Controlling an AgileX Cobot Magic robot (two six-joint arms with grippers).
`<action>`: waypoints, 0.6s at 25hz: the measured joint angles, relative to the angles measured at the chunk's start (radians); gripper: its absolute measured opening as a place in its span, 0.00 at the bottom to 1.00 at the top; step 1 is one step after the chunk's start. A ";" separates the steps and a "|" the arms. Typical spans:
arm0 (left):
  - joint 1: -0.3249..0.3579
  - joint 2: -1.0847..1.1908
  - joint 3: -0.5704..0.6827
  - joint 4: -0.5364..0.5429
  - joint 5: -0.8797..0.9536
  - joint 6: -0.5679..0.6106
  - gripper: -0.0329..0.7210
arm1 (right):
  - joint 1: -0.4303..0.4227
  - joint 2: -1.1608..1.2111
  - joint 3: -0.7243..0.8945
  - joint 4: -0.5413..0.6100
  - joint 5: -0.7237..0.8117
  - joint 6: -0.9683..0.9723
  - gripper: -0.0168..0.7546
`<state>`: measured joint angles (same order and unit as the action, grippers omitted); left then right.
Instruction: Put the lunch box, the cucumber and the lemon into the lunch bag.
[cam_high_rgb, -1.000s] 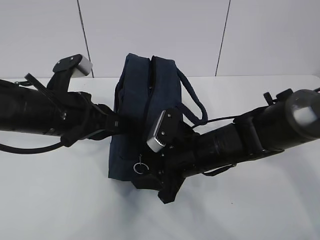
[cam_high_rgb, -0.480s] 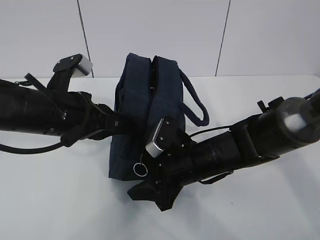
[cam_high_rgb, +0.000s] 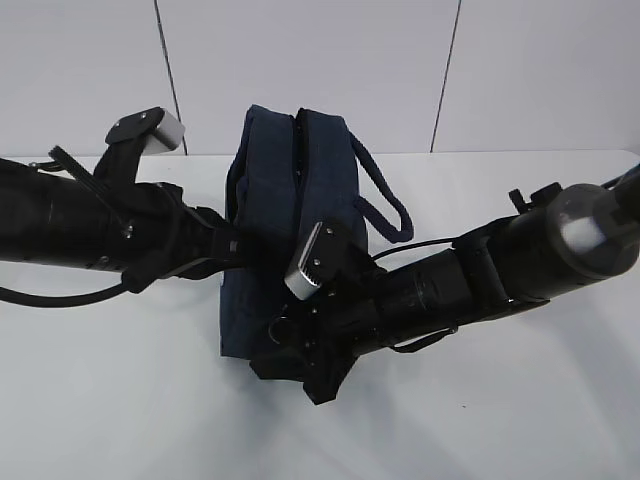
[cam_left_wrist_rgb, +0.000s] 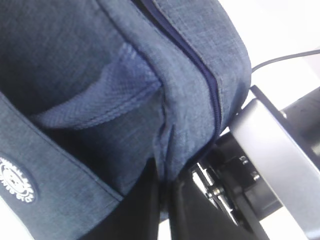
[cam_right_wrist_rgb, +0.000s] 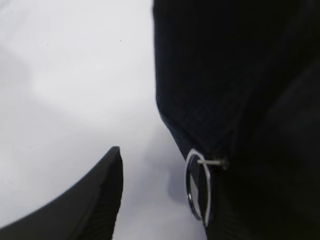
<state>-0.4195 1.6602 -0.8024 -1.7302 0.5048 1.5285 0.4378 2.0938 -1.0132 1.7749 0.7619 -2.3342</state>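
The silver ring pull will glide to the zipper's far end when I pull it, since the zipper (cam_high_rgb: 298, 150) runs up over the top of the lunch bag.
The navy lunch bag (cam_high_rgb: 290, 190) stands upright mid-table, its zipper (cam_left_wrist_rgb: 202, 75) running along the top. My left gripper (cam_high_rgb: 232, 248) is shut on a fold of the bag's side fabric (cam_left_wrist_rgb: 165, 165), to the right of the white round emblem (cam_left_wrist_rgb: 15, 181) in the left wrist view. My right gripper (cam_high_rgb: 290, 358) is at the bag's near lower end, open. Its left finger (cam_right_wrist_rgb: 87, 210) stands well apart from the silver ring pull (cam_right_wrist_rgb: 198, 185), which hangs against the dark right side. Lunch box, cucumber and lemon are out of view.
The white table (cam_high_rgb: 120, 410) spreads around the bag, with a panelled wall behind. A strap handle (cam_high_rgb: 388, 205) loops out on the bag's right over my right arm. A thin black cable (cam_high_rgb: 440, 240) runs along that arm.
My right gripper has slid left and down across the bag's near end and now covers the ring pull in the exterior view. The bag's top has leaned slightly left. The left arm has stayed still.
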 joint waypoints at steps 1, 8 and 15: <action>0.000 0.000 0.000 0.000 0.000 0.000 0.04 | 0.000 0.000 0.000 0.000 0.000 0.000 0.51; 0.000 0.000 0.000 0.000 0.000 0.000 0.04 | 0.000 0.000 0.000 0.000 -0.013 0.000 0.51; 0.000 0.000 0.000 0.000 0.012 0.000 0.04 | 0.000 0.000 0.000 0.000 -0.018 0.000 0.43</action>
<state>-0.4195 1.6602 -0.8024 -1.7302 0.5171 1.5285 0.4378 2.0938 -1.0132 1.7749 0.7440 -2.3342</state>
